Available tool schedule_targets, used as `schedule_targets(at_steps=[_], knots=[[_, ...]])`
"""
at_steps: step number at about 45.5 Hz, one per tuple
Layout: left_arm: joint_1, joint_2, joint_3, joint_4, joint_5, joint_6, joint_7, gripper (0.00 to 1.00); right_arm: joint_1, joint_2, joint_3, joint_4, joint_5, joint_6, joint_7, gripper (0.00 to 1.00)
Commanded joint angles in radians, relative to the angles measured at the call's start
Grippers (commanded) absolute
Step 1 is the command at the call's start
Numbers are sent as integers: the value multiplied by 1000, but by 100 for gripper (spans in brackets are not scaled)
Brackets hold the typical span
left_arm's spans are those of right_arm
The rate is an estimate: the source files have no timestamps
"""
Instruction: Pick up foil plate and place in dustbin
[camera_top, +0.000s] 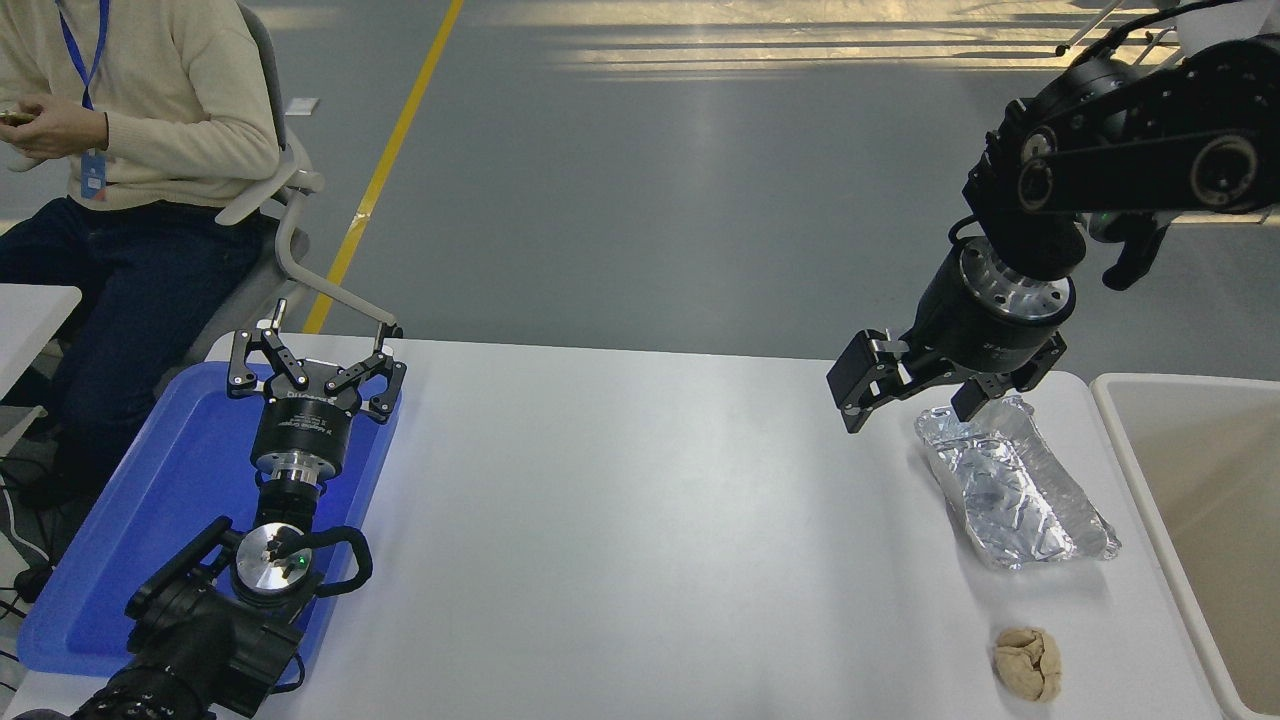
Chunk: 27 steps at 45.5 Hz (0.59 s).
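Observation:
The foil plate (1008, 490) is lying loose with its wrinkled side (1065, 486) joined to the plate's bottom. The whole plate will swing round when I lift that side.
The foil plate (1012, 490) is a shiny silver tray with wrinkled walls, lying on the white table (640, 540) at the right. The dustbin (1200, 520) with a pale rim and beige inner walls stands just right of it, at the table's right edge. My right gripper (912, 405) comes in from the upper right and hangs open well above the tray's far end, empty. My left gripper (315, 350) is parked open over the blue tray at the lower left.
A flat blue plastic tray (130, 520) lies at the table's left edge. A small tan wadded paper ball (1028, 663) sits near the front edge, below the foil plate. A person (130, 110) sits on a chair at the far left.

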Motion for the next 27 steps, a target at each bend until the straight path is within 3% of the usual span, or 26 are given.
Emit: schedule_targets(at_steps=[1,27], knots=[[0,0,0,0,0,0,0,100,-1,1,1,-1,-5,0,0,100],[0,0,0,0,0,0,0,100,4,1,2,2,-6,0,0,100]])
